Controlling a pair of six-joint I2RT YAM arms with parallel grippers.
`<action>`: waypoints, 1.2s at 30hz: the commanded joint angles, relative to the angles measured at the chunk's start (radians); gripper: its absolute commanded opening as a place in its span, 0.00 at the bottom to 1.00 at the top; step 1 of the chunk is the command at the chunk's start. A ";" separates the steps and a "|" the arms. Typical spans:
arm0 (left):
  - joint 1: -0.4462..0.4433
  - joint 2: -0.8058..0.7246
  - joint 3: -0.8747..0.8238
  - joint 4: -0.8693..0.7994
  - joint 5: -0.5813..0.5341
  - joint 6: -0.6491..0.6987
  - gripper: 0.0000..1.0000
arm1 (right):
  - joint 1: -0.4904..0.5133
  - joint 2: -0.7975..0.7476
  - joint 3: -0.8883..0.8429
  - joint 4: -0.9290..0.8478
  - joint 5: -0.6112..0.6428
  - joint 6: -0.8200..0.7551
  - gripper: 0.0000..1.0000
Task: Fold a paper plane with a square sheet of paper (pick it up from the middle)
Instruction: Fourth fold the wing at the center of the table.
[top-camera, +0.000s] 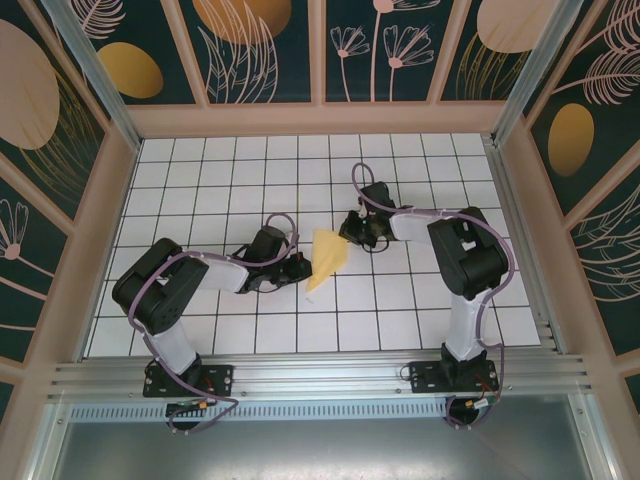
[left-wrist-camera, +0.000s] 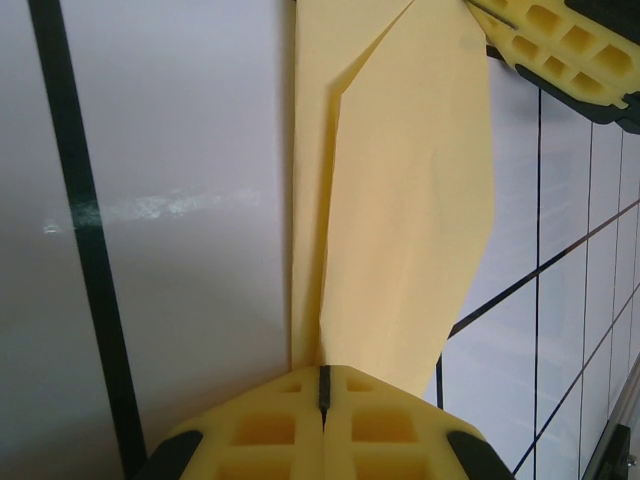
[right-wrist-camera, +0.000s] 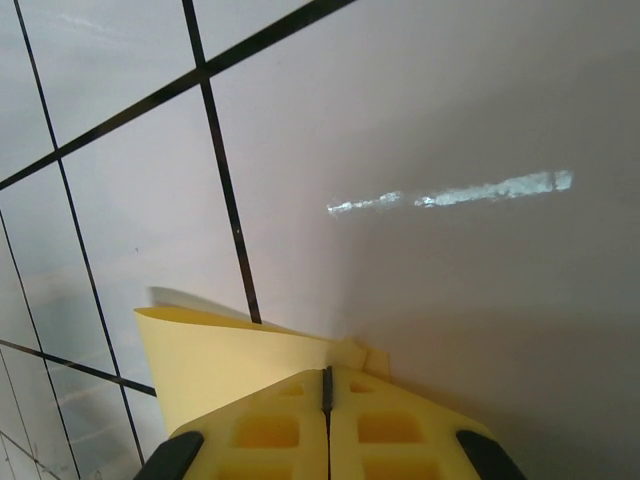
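The flap gapes (left-wrist-camera: 330, 170) above the paper's lower layer while my right gripper is out at the flap's far corner, so next my right gripper goes back inward and presses the flap (top-camera: 335, 247).
The square sheet of paper (top-camera: 328, 258) is yellow and folded into a narrow, tapering, dart-like form with layered flaps, lying slantwise over the middle of the tiled table. My left gripper (top-camera: 299, 268) is shut on its near-left end. In the left wrist view the paper (left-wrist-camera: 410, 200) runs up from the left gripper (left-wrist-camera: 322, 372), whose jaws are pressed together, toward the right gripper's yellow fingers (left-wrist-camera: 560, 40). My right gripper (top-camera: 349, 235) is shut on the far end. In the right wrist view the folded edge (right-wrist-camera: 220, 365) spreads left from the right gripper (right-wrist-camera: 327, 372).
The white tiled table (top-camera: 220, 180) with black grid lines is ringed by a pinkish frame and patterned walls. An aluminium rail (top-camera: 320, 375) carrying both arm bases runs along the near edge. Both arms reach inward toward the middle.
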 joint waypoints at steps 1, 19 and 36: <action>0.007 0.095 -0.056 -0.159 -0.113 0.038 0.00 | -0.017 0.046 0.030 -0.033 0.031 -0.022 0.08; 0.007 0.097 -0.060 -0.159 -0.120 0.035 0.00 | -0.089 0.042 0.079 -0.045 -0.003 -0.018 0.10; 0.007 0.088 -0.050 -0.166 -0.127 0.032 0.00 | 0.094 -0.121 -0.075 0.052 -0.018 0.004 0.11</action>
